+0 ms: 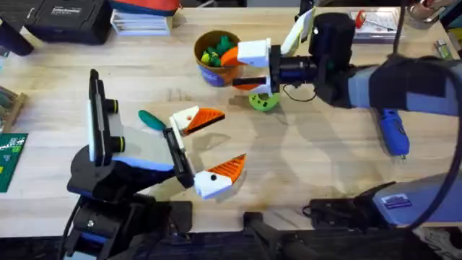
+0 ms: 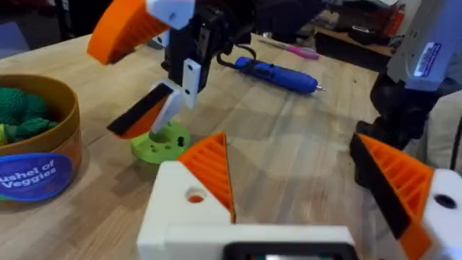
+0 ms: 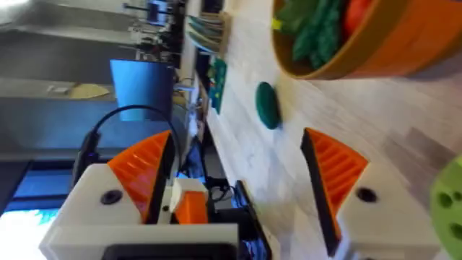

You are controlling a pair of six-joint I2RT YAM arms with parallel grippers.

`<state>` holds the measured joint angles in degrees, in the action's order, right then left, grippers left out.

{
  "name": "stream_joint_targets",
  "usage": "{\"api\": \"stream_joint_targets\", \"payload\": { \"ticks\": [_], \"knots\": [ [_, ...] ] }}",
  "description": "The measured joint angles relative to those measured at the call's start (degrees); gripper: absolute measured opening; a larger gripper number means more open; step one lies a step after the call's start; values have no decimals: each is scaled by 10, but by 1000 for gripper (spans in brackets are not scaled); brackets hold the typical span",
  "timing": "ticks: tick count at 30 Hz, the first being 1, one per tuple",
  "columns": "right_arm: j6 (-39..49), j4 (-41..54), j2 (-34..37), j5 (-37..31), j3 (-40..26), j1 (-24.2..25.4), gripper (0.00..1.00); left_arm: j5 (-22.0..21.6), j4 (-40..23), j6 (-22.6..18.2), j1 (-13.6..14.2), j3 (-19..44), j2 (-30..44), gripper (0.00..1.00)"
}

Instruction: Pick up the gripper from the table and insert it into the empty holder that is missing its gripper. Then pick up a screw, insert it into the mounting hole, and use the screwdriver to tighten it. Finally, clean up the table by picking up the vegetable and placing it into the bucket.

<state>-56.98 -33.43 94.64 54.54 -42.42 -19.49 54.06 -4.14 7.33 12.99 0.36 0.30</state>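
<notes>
The pale hole (image 1: 189,118) in my left gripper's white finger is open; the screw, pushed down, will enter and stay.
My left gripper (image 1: 233,137) (image 2: 289,144) is open over the middle of the table. Both its fingers are white pieces with orange ribbed pads. The gripper piece (image 2: 189,189) looks seated as one of them, with a pale open hole in its face. My right gripper (image 1: 232,71) (image 3: 238,137) is open beside the bucket (image 1: 209,71) (image 2: 43,173). Its lower finger hangs just over a lime-green disc (image 1: 263,100) (image 2: 160,142). The teal vegetable (image 1: 150,119) (image 3: 268,105) lies on the table left of the left gripper. At the right of the table lies the blue screwdriver (image 1: 394,131) (image 2: 278,74). I cannot make out a screw.
The bucket holds green and orange toy vegetables. A black case (image 1: 65,18) and stacked books (image 1: 141,22) stand at the back left. A green circuit board (image 1: 11,159) lies at the left edge and a tray (image 1: 375,22) at the back right.
</notes>
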Motion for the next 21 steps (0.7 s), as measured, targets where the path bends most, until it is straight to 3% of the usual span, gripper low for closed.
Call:
{"api": "stream_joint_targets", "payload": {
  "ticks": [6, 11, 15, 21],
  "knots": [
    [158, 337, -50, -71, -90, -1, 994, 0, 0, 0, 0, 0, 0, 986],
    [309, 556, -106, -161, -170, -4, 994, 0, 0, 0, 0, 0, 0, 985],
    [394, 650, -124, -260, -193, -14, 994, 0, 0, 0, 0, 0, 0, 986],
    [475, 706, -112, -375, -193, -47, 995, 2, 0, 0, 0, 0, 0, 986]
  ]
}}
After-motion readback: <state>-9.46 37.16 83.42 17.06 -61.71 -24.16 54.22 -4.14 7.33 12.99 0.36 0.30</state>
